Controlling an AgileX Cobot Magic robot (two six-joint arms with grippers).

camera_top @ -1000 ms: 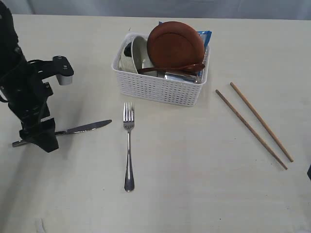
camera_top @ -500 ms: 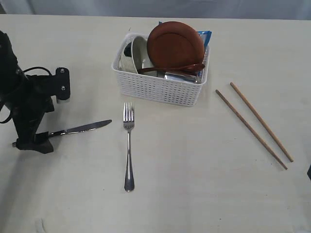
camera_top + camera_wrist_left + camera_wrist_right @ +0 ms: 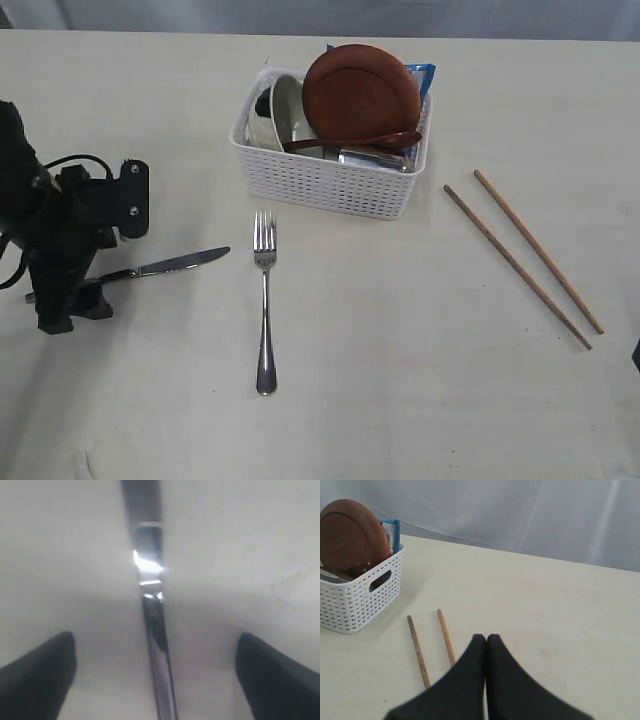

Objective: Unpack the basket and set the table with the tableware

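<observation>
The knife's blade (image 3: 186, 261) is pointing crosswise at the fork, so next my left gripper grabs the knife's handle (image 3: 119, 275) and turns the blade toward the far edge of the table before it brings the fork alongside.
The white basket (image 3: 330, 180) holds the tilted reddish-brown plate (image 3: 362, 95), the cream bowl (image 3: 275, 110) and a wooden spoon (image 3: 350, 142). In front of it on the table (image 3: 400, 350) lie the fork (image 3: 265, 300), the knife (image 3: 170, 265) and two chopsticks (image 3: 515, 265). My left gripper (image 3: 68, 308) is open and low over the knife's handle end. The handle (image 3: 152, 615) runs between the fingers (image 3: 40, 675) without touching them. My right gripper (image 3: 486, 639) is shut and empty, near the chopsticks (image 3: 417, 652), and barely shows in the exterior view.
A blue snack bag (image 3: 425, 75) stands behind the plate in the basket. The basket (image 3: 350, 605) and the plate (image 3: 352, 535) also show in the right wrist view. A grey curtain (image 3: 520, 510) hangs behind the table's far edge.
My left arm has turned and lowered a little, staying open over the knife's handle. The knife has not moved. The right gripper is unchanged.
</observation>
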